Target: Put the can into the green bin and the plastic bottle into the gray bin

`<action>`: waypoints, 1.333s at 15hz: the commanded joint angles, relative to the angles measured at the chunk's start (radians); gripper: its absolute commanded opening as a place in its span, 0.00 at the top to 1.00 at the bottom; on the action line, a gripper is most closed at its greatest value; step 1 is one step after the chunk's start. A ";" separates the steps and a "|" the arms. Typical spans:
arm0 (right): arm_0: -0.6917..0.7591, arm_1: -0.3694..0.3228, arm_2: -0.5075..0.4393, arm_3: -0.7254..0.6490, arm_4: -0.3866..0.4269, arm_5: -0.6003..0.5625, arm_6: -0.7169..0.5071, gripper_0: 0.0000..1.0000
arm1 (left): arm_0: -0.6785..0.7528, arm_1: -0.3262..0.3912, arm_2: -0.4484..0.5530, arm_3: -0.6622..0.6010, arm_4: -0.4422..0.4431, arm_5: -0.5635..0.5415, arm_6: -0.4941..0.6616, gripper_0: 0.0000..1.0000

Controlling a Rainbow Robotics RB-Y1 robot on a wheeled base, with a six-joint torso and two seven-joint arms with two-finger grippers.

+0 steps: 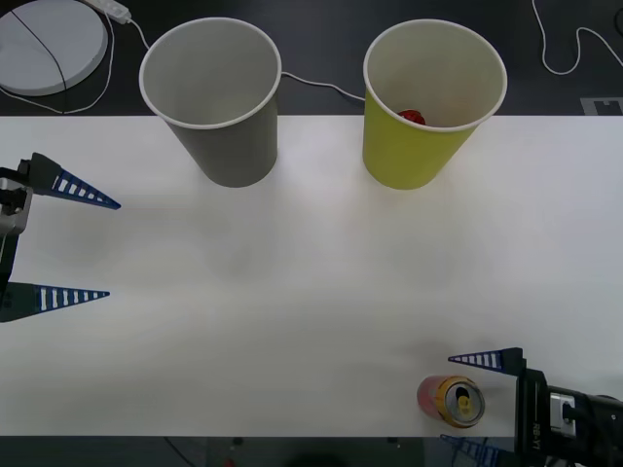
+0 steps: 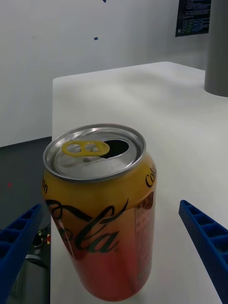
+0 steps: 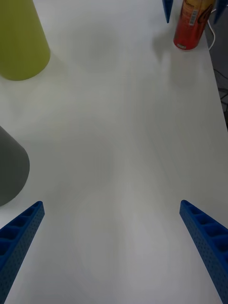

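Something small and red (image 1: 413,117) is lying inside the green bin. The red-orange can (image 1: 452,401) will therefore tip sideways across that red thing when I drop it in.
The red-orange can (image 1: 454,402) stands upright at the table's front right corner, close to the edge. Its gold top and pull tab show in the right wrist view (image 2: 95,152). My right gripper (image 1: 449,400) is open, one blue finger on each side of the can (image 2: 102,223), apart from it. The green bin (image 1: 421,146) stands at the back right with something small and red (image 1: 412,117) inside. To its left is the gray bin (image 1: 229,136). Over the table's left side my left gripper (image 1: 112,249) is open and holds nothing. The plastic bottle is out of view.
The white table (image 1: 292,292) lies bare between the bins and the can. A white round disc (image 1: 49,44) and cables (image 1: 311,83) lie on the dark floor behind the table. In the left wrist view, the can (image 3: 192,23) stands far off and the green bin (image 3: 19,42) nearer.
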 commanded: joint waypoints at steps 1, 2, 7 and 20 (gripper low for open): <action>-0.005 0.021 0.004 0.000 0.008 0.002 0.005 0.00 | 0.000 0.000 0.000 0.000 0.000 0.000 0.000 0.00; -0.005 0.026 0.002 0.000 0.012 0.002 0.006 0.00 | 0.000 0.000 0.000 0.000 0.000 0.000 0.000 0.00; -0.005 0.029 0.004 0.001 0.015 0.002 0.000 0.91 | 0.000 0.000 0.000 0.000 0.000 0.000 0.000 0.00; -0.046 -0.015 -0.062 -0.088 0.101 -0.008 -0.255 1.00 | 0.000 0.000 0.000 0.000 0.000 0.000 0.000 0.00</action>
